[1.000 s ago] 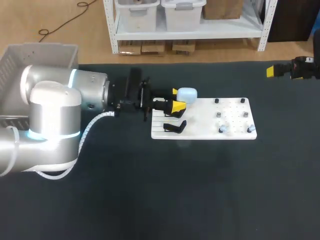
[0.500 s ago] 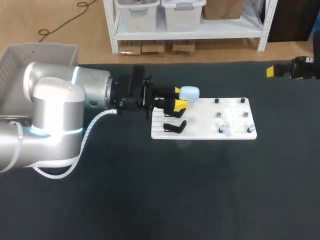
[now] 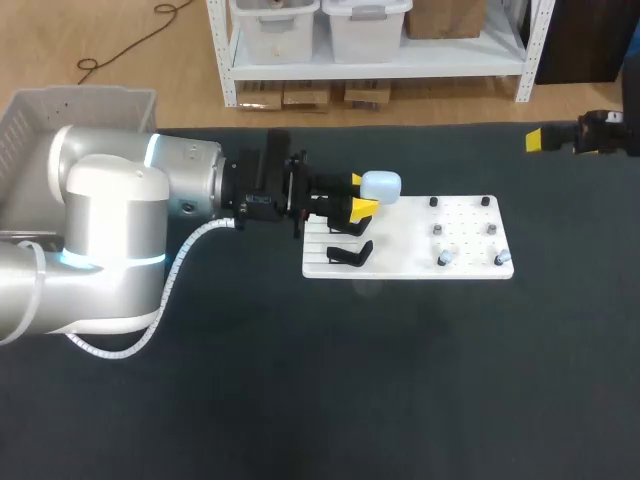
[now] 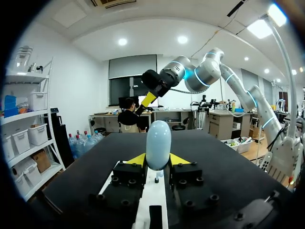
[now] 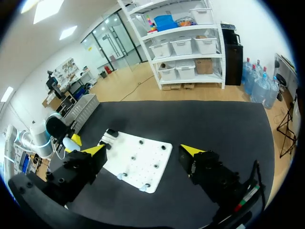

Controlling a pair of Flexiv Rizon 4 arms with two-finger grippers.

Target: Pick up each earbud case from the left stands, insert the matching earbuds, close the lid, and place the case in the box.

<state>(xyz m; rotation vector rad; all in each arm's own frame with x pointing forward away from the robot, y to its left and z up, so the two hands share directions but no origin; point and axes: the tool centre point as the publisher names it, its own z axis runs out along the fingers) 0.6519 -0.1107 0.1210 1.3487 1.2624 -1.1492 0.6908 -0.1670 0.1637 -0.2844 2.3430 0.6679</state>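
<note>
The pale blue corner earbud (image 3: 504, 256) rests over a black peg (image 3: 498, 261), so it will come loose and leave the peg standing when the robot lifts it.
My left gripper (image 3: 357, 205) is shut on a pale blue earbud case (image 3: 381, 186), held above the left end of the white board (image 3: 410, 245). From the left wrist the case (image 4: 158, 143) stands upright between the yellow tips of that gripper (image 4: 158, 163). Two black stands (image 3: 350, 254) on the board carry nothing. Two small earbuds (image 3: 445, 258) sit on pegs at the board's right part. My right gripper (image 3: 540, 140) hangs open at the table's far right corner, well away from the board (image 5: 138, 160); nothing sits between the fingers of this gripper (image 5: 143, 151).
A grey box (image 3: 60, 115) stands at the table's far left, behind my left arm; it is also seen from the right wrist (image 5: 81, 107). Small black pegs (image 3: 433, 203) dot the board's right half. Dark table surface (image 3: 350, 380) lies in front of the board.
My left gripper has carried the case a little to the right and slightly up off the stands. My right gripper has shifted slightly left.
</note>
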